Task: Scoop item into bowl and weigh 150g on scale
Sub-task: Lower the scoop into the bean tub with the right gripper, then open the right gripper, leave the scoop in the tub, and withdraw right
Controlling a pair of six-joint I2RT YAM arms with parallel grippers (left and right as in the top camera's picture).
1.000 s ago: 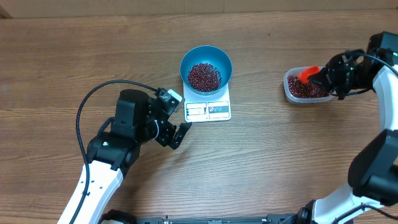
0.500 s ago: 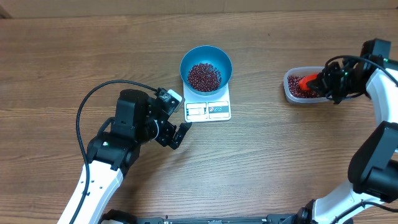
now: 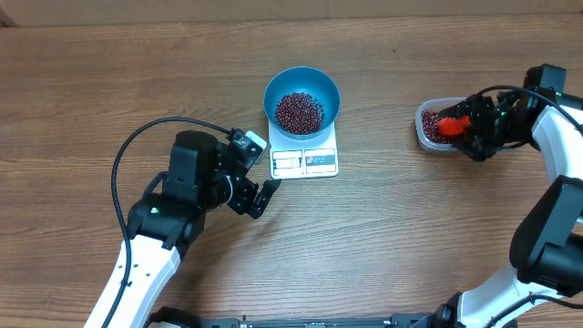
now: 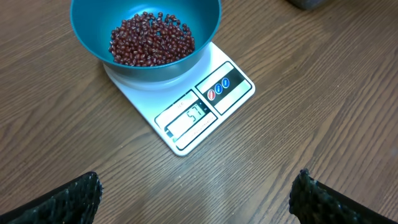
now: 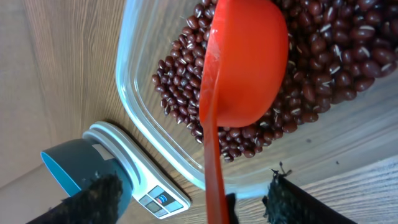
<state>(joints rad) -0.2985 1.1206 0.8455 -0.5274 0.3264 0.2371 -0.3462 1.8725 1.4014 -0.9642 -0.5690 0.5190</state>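
Note:
My right gripper is over the container, and the scoop [image 3: 453, 127] lies tipped on the beans. I should move back and grab the scoop's handle [image 5: 217, 206] past the container's rim.
The blue bowl [image 3: 270, 91] stands on the white scale [image 3: 305, 162] and holds a heap of red-brown beans [image 3: 300, 111]. In the left wrist view the bowl [image 4: 93, 37] and the scale [image 4: 199, 112] lie ahead of my left gripper [image 4: 196, 202], which is open and empty over bare wood. My left gripper [image 3: 260, 169] sits just left of the scale. At the right, my right gripper [image 3: 474, 132] is open beside the clear container [image 3: 424, 128]. A red scoop [image 5: 249, 62] lies on the beans [image 5: 323, 56]. Its handle runs between my right gripper's [image 5: 193, 202] spread fingers, ungripped.
The scale's display [image 4: 189, 117] shows digits that look like 57. A black cable [image 3: 137, 146] loops over the wood left of my left arm. The right arm's links [image 3: 556, 228] run down the right edge.
My right gripper has opened and let go of the red scoop, which now rests on the beans in the clear container. The left arm has not moved.

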